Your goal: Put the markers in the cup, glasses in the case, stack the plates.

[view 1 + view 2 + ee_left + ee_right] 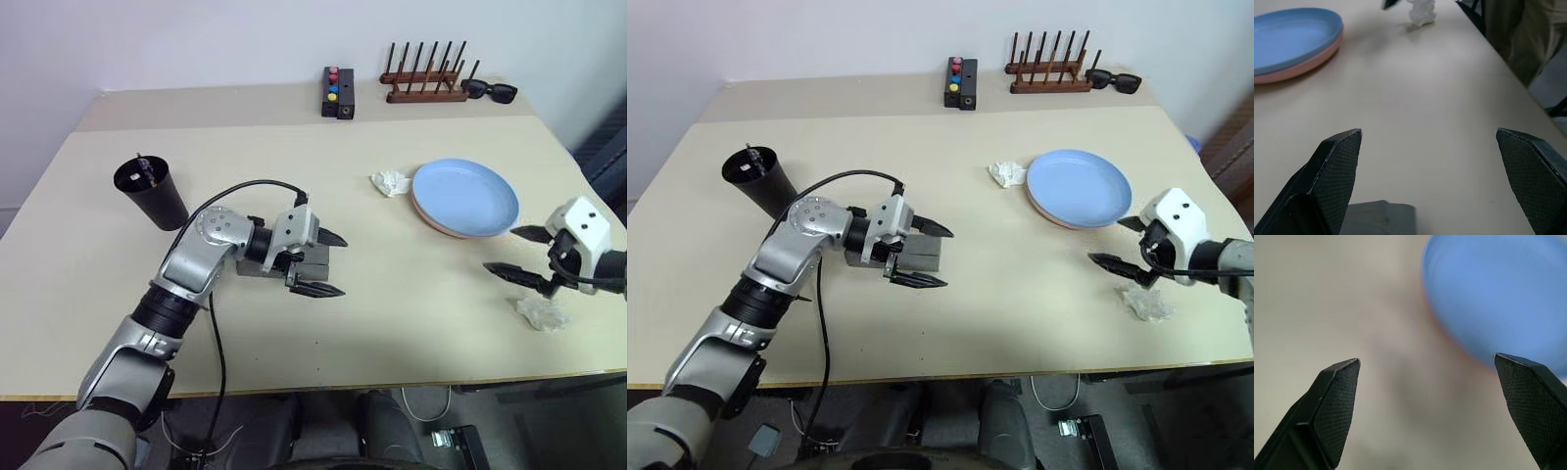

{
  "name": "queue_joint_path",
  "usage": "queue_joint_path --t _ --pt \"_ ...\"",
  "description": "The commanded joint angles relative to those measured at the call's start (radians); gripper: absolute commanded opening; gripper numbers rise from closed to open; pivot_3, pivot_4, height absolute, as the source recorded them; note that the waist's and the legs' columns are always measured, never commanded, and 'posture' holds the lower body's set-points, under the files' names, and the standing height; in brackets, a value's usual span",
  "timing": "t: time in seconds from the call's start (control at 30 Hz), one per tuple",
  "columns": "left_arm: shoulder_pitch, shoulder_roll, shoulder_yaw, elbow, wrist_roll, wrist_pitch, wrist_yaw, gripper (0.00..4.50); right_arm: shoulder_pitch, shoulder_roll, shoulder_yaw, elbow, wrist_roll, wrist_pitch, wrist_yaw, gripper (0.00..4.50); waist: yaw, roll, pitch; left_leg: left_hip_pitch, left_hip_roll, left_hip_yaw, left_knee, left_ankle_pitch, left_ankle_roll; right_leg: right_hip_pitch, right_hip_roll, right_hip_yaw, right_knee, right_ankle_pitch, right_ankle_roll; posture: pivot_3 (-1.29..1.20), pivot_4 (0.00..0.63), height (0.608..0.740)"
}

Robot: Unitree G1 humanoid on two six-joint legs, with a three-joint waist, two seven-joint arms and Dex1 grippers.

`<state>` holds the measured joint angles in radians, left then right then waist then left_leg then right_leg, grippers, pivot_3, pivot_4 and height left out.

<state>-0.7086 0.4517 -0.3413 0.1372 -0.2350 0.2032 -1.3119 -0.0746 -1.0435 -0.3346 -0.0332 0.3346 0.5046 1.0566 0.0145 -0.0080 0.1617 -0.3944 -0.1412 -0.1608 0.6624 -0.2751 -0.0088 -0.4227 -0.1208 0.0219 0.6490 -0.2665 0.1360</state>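
The white tissue [545,313] under my open right gripper is clear of the plates, so I should keep moving toward that tissue until my fingers close around it.
The black cup [152,192] stands at the table's left, and the end of a marker [145,168] pokes up inside it. The light blue plate [464,196] lies stacked on the pink plate [1298,71] at the right. My left gripper [342,264] is open, just over the grey case [921,257], whose lid is down. My right gripper [500,250] is open and holds nothing, hanging near the table's right edge just in front of the plates.
Two crumpled white tissues lie on the table, one [391,183] beside the plates and one [544,313] under my right gripper. At the back stand a black box with coloured buttons [338,94], a wooden rack [426,80] and black sunglasses [490,91].
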Motion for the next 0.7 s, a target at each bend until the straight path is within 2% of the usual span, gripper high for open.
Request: queue_joint_path --t 0.03,0.37,0.7 --pt "-0.04 -0.027 -0.001 0.033 0.016 -0.053 -0.008 4.5 0.033 -0.045 -0.055 0.009 0.003 -0.008 0.033 4.45 -0.001 0.0 0.0 0.0 0.0 0.0 0.0 0.0 0.0 0.0 0.0 0.0 0.0 0.0 0.0 0.0 0.15 0.74" --pt "-0.073 -0.067 0.009 0.088 0.033 -0.102 -0.01 4.5 0.136 -0.107 -0.087 0.161 -0.031 -0.073 0.098 4.45 -0.001 0.0 0.0 0.0 0.0 0.001 0.0 0.0 0.0 0.0 0.0 0.0 0.0 0.0 0.0 0.0 0.15 0.74" --pt "-0.06 -0.06 0.001 0.074 0.036 -0.106 -0.039 4.5 0.18 -0.145 -0.078 0.202 -0.031 -0.061 0.162 4.45 -0.002 0.0 0.0 0.0 0.0 0.001 0.0 0.0 0.001 0.0 0.0 0.0 0.0 0.0 0.0 0.0 0.15 0.74"
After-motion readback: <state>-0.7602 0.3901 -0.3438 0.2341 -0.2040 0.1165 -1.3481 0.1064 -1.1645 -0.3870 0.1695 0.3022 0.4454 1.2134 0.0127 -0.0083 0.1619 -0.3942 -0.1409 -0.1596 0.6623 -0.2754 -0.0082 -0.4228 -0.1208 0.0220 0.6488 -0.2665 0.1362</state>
